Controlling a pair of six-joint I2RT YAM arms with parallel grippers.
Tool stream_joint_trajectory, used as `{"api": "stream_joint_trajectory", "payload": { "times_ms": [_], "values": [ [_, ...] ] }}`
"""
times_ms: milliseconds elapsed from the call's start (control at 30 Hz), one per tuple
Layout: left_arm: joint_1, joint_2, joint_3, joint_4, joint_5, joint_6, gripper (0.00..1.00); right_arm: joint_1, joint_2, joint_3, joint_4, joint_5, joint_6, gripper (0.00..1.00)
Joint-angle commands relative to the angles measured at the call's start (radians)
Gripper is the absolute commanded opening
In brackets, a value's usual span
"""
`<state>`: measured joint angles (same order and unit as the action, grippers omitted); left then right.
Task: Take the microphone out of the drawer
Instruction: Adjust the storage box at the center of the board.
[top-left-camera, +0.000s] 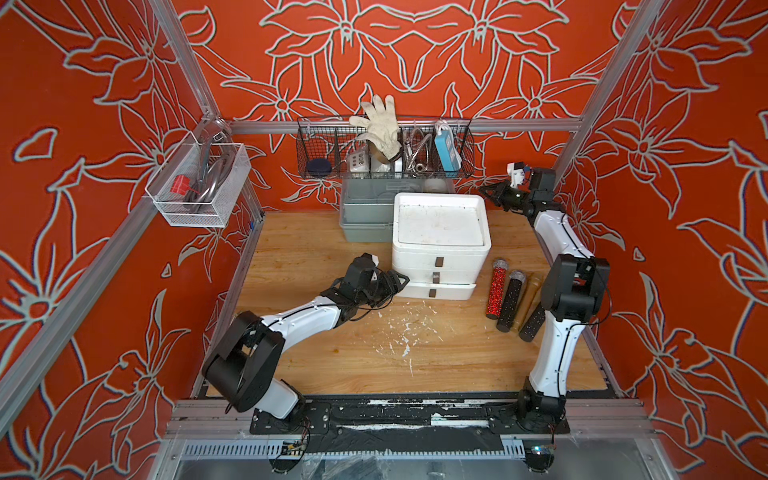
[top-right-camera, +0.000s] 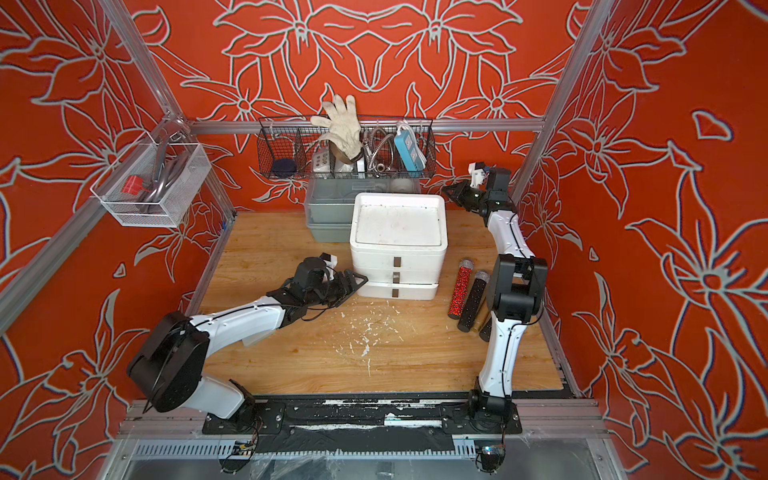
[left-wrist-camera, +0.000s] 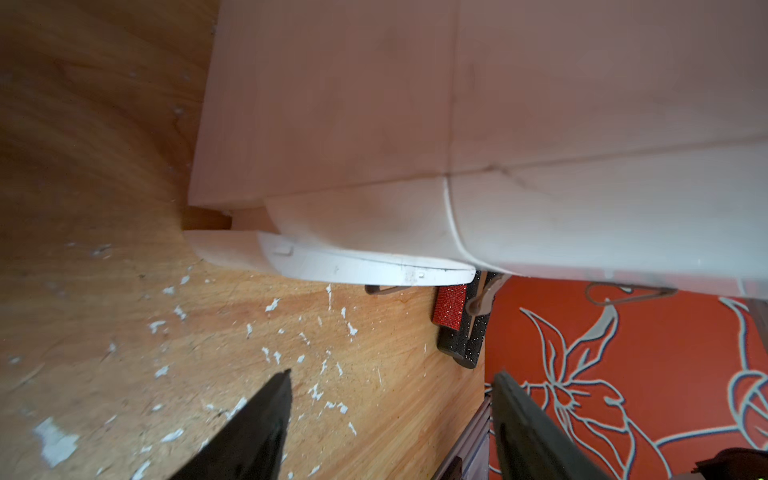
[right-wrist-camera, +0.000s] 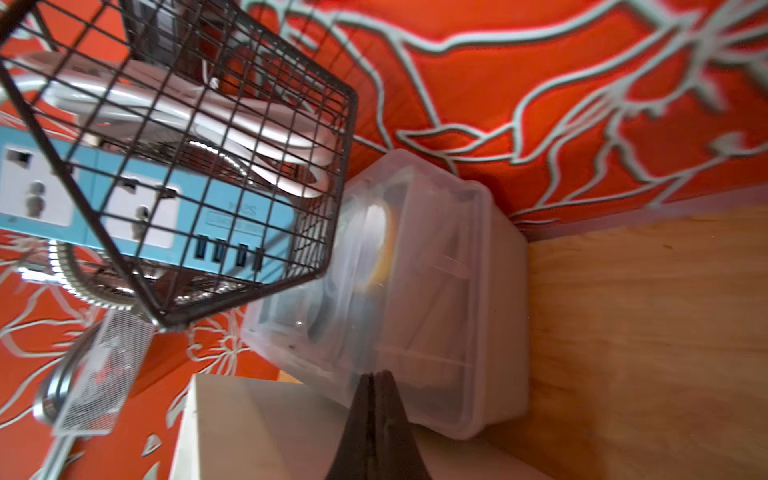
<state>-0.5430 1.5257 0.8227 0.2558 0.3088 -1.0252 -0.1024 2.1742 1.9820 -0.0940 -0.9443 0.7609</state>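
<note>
The drawer unit's front (top-left-camera: 438, 270) points past my left gripper, so my right gripper needs to pull the drawer unit's back corner (top-left-camera: 482, 200) forward and turn the unit's front toward my left gripper.
A white three-drawer unit (top-left-camera: 440, 232) (top-right-camera: 399, 232) stands mid-table. Its bottom drawer (top-left-camera: 436, 292) (left-wrist-camera: 332, 262) juts slightly forward; I cannot see inside any drawer. On the table to its right lie several microphones: a red glitter one (top-left-camera: 496, 291) (left-wrist-camera: 449, 303), a black one (top-left-camera: 510, 301) (left-wrist-camera: 467, 340), a gold one (top-left-camera: 525, 303) and another black one (top-left-camera: 534, 324). My left gripper (top-left-camera: 401, 282) (top-right-camera: 359, 279) (left-wrist-camera: 392, 374) hovers open and empty at the unit's front left corner. My right gripper (top-left-camera: 484, 191) (top-right-camera: 446, 191) (right-wrist-camera: 376, 374) is raised at the back right, shut on nothing.
A black wire basket (top-left-camera: 384, 147) (right-wrist-camera: 208, 166) on the back rail holds a glove (top-left-camera: 380, 120) and a blue power strip (top-left-camera: 446, 151). A translucent bin (top-left-camera: 365, 212) (right-wrist-camera: 415, 299) sits behind the unit. A white mesh basket (top-left-camera: 199, 183) hangs at left. White flecks (top-left-camera: 403, 328) litter the table.
</note>
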Motion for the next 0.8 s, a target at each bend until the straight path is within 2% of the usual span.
{"api": "stream_joint_trajectory", "payload": {
  "times_ms": [0,167,433,600,767],
  "values": [
    [-0.003,0.04,0.062,0.016,-0.033,0.005,0.76,0.008,0.012,0.03,0.074,-0.186,0.058,0.0],
    [0.011,0.089,0.139,-0.081,-0.089,0.059,0.8,0.028,-0.111,-0.171,0.084,-0.229,-0.024,0.0],
    [0.094,0.15,0.209,-0.125,-0.083,0.085,0.81,0.053,-0.352,-0.515,0.152,-0.203,-0.073,0.0],
    [0.135,0.162,0.248,-0.163,-0.087,0.106,0.82,0.09,-0.446,-0.617,0.125,-0.196,-0.116,0.0],
    [0.162,0.118,0.237,-0.207,-0.139,0.149,0.84,0.156,-0.522,-0.666,0.065,-0.173,-0.173,0.0]
  ]
}}
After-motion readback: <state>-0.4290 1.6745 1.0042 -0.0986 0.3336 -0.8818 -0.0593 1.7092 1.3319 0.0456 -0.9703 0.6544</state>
